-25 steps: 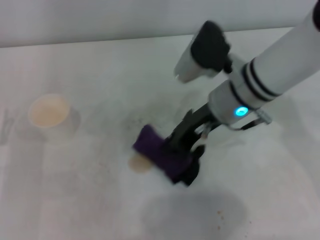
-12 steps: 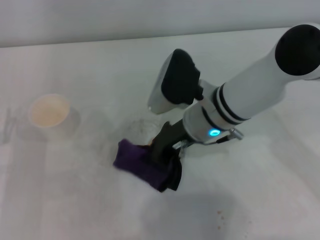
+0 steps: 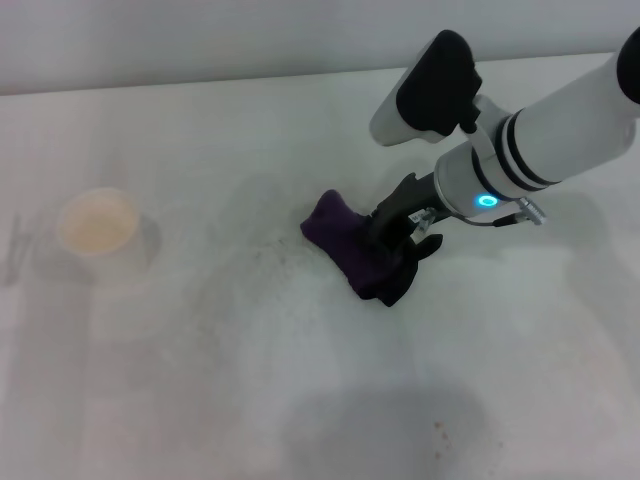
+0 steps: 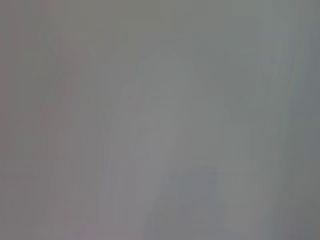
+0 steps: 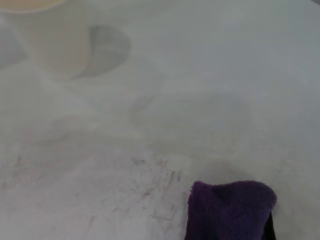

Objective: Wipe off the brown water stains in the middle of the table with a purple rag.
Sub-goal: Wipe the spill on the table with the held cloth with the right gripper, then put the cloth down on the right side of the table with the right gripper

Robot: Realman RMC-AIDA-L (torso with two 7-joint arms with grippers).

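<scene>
The faint grey speckled marks (image 3: pixel 277 247) are uncovered on the cup's side of the purple rag, so next my right gripper wipes the rag back over them (image 3: pixel 285 268).
My right gripper (image 3: pixel 396 256) is shut on the purple rag (image 3: pixel 347 243) and presses it onto the white table (image 3: pixel 180 400) a little right of the middle. The rag also shows in the right wrist view (image 5: pixel 229 207), bunched at the near edge. No tan, peanut-shaped brown water stain shows in any view. Only faint grey speckled marks (image 3: pixel 268 252) lie on the table left of the rag, and they also show in the right wrist view (image 5: pixel 155 185). The left gripper is out of view; the left wrist view shows only a blank grey surface.
A white paper cup (image 3: pixel 98 226) stands on the table's left side, well apart from the rag; it also shows in the right wrist view (image 5: pixel 55 45). A few tiny reddish dots (image 3: pixel 437 428) lie near the front edge.
My right gripper dragged the rag left over the tan puddle, then back right and farther away. The puddle seen beside the rag a second ago no longer shows.
</scene>
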